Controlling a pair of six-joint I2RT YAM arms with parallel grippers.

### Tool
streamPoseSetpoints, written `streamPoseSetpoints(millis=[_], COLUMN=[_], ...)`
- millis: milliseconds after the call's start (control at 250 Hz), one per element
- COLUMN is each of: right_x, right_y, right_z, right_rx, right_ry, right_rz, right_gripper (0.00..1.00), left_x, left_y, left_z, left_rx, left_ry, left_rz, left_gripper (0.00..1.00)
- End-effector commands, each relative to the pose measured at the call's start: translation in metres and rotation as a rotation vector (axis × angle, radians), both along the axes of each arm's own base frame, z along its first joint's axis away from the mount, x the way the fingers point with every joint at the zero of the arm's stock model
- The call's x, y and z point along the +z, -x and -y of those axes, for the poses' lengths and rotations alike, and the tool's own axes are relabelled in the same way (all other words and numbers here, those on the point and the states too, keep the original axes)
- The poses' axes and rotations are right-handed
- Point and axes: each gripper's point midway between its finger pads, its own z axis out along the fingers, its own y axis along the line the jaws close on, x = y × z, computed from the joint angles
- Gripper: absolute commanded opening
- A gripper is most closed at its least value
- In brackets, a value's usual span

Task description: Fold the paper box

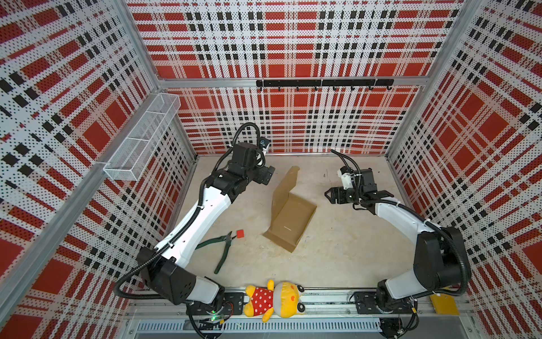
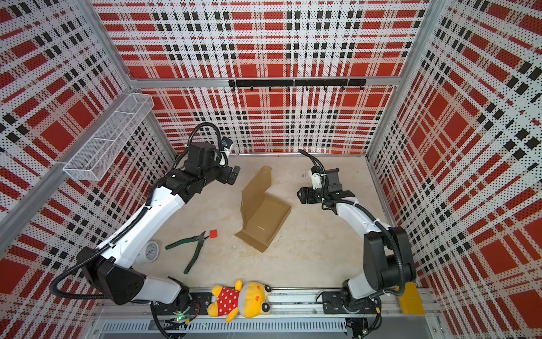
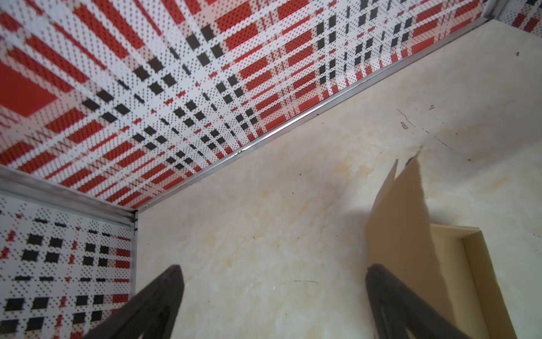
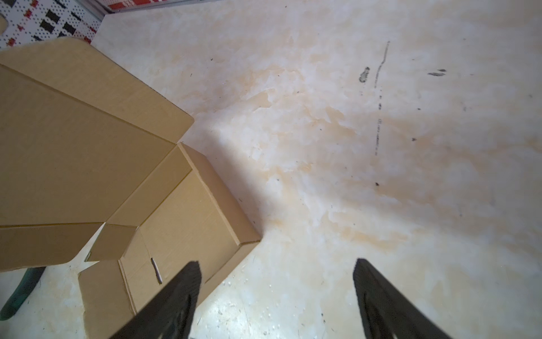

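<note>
The paper box sits crooked, with its lid flap (image 1: 283,193) toward my left gripper. Next, my right gripper grips the box's far side (image 1: 305,200) and turns the box square.
The paper box (image 1: 294,218) (image 2: 265,218) is brown cardboard, partly formed, and lies mid-table in both top views as a shallow tray. Its lid flap (image 1: 285,185) stands up along the left side. My left gripper (image 1: 269,176) (image 2: 234,174) hovers open just left of that flap's far end and holds nothing. The left wrist view shows its wide-apart jaws (image 3: 274,267) over bare table, with the flap (image 3: 404,220) beside one finger. My right gripper (image 1: 328,196) (image 2: 299,196) is open to the right of the box, apart from it. In the right wrist view its jaws (image 4: 277,261) frame bare table beside the box (image 4: 73,146).
Green pliers (image 1: 224,249) and a small red cube (image 1: 240,233) lie left of the box. A round dial (image 2: 151,251) sits under the left arm. A plush toy (image 1: 274,299) lies on the front rail and a yellow plate (image 1: 444,303) at the front right. A wire basket (image 1: 140,138) hangs on the left wall.
</note>
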Motion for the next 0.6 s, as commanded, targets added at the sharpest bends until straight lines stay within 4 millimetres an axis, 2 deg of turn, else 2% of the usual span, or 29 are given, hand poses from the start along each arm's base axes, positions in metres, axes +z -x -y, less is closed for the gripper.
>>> streamPoseSetpoints(millis=[0,72,152,324,408,596], right_x=[0.005,-0.001,-0.010,-0.021,-0.026,-0.044], right_y=[-0.017,-0.022,-0.026,-0.030,-0.030,-0.034], right_z=[-0.017,-0.027,-0.039,-0.069,-0.083,-0.106], right_rx=[0.053,0.071,0.110,0.219,0.278,0.342], right_ry=[0.003,-0.016,-0.019,-0.017,0.003,0.008], right_rz=[0.064,0.076,0.087,0.091,0.111,0.094], right_gripper=[0.82,0.81,0.80,0.78,0.77,0.70], left_x=[0.007,0.000,-0.016,-0.034,-0.036,-0.040], left_y=[0.008,0.010,0.004,0.003,0.002,-0.001], left_z=[-0.016,-0.028,-0.058,-0.100,-0.109,-0.112], left_rx=[-0.034,-0.050,0.054,0.174,0.201,0.209], left_ry=[0.303,0.483,0.610,0.686,0.669,0.658], left_rz=[-0.060,-0.101,-0.113,-0.104,-0.093,-0.095], left_gripper=[0.99,0.99,1.00,0.99,1.00,0.99])
